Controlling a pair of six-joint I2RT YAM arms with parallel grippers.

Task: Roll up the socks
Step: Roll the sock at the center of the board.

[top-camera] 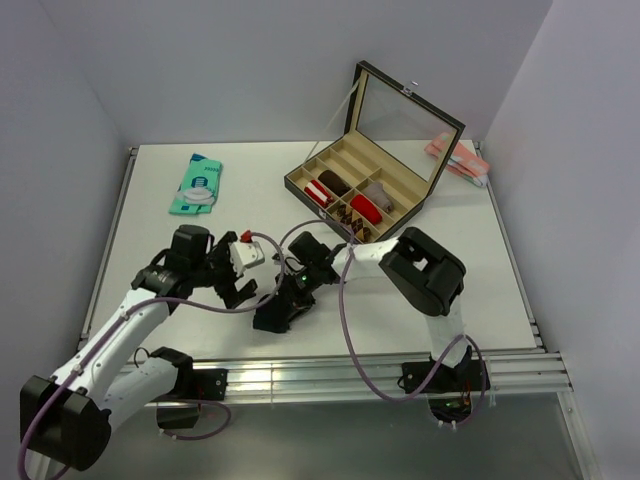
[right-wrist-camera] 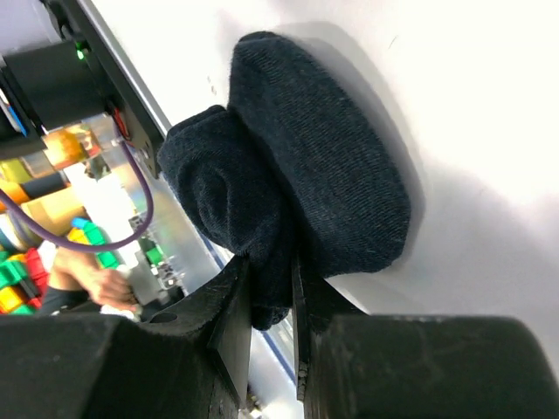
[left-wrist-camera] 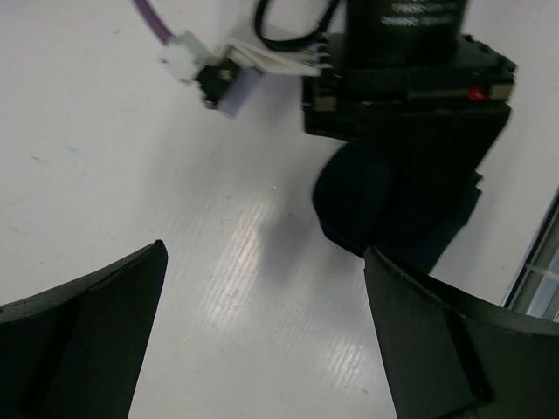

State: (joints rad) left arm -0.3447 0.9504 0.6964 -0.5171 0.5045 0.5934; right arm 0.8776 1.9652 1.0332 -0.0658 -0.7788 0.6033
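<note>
Only my right gripper has hold of the half-folded navy blue sock, with a flap of it still loose [top-camera: 269,319]. Next, my left gripper pinches the sock's fold [right-wrist-camera: 234,185] before my right gripper lets go.
A navy blue sock [right-wrist-camera: 306,183] lies bunched and half folded on the white table near its front edge. It also shows in the top view [top-camera: 275,316] and in the left wrist view [left-wrist-camera: 384,218]. My right gripper [right-wrist-camera: 272,288] is shut on a fold of this sock, fabric pinched between its fingers; in the top view the right gripper [top-camera: 290,300] sits right over the sock. My left gripper [top-camera: 238,290] is open and empty, just left of the sock, its fingers [left-wrist-camera: 437,340] wide apart over bare table.
An open compartment box [top-camera: 355,195] with a clear lid stands at the back, holding red, striped and dark rolls. A teal printed packet [top-camera: 197,184] lies back left. A pink item [top-camera: 458,158] lies back right. The table's front rail [top-camera: 330,375] is close in front of the sock.
</note>
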